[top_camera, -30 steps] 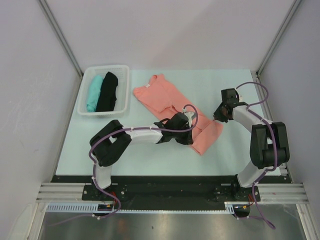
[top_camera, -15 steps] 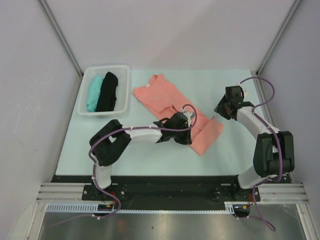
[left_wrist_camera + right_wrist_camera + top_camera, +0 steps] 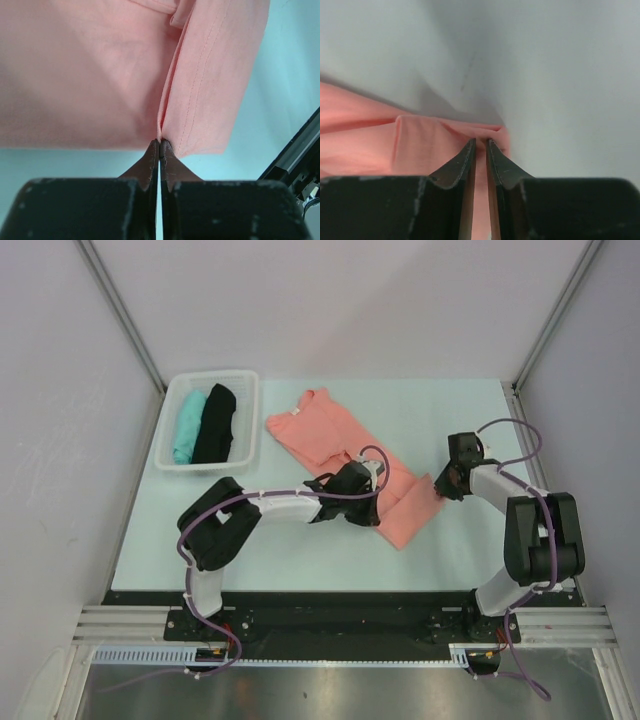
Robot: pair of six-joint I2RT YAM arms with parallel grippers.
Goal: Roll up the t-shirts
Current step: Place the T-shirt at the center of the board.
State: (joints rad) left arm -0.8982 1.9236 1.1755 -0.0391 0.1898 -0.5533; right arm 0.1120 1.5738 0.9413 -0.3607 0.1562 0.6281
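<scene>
Next, my left gripper presses the flap flat and moves to the folded end's corner [image 3: 223,150] before rolling, because it is pinching the t-shirt flap's loose hem [image 3: 176,87], away from the t-shirt's folded end.
The salmon-pink t-shirt [image 3: 325,435] lies folded into a long strip running diagonally across the middle of the mat. My left gripper [image 3: 374,508] is at the strip's near end, shut on a fold of the pink cloth [image 3: 200,75]; its fingertips [image 3: 152,150] pinch the hem. My right gripper [image 3: 441,486] is at the strip's right corner. In the right wrist view its jaws [image 3: 481,141] stand narrowly apart with pink cloth [image 3: 420,145] between them, not yet shut on the corner. A teal t-shirt [image 3: 186,425] and a black one [image 3: 216,423] lie rolled in the basket.
The white plastic basket [image 3: 251,412] stands at the back left of the pale mat [image 3: 450,420]. Grey walls close in on both sides. The black rail along the near edge [image 3: 340,605] shows at the right of the left wrist view.
My right gripper moved off to the right half a second ago, then came down onto the pink shirt's right corner. The left gripper stayed put.
</scene>
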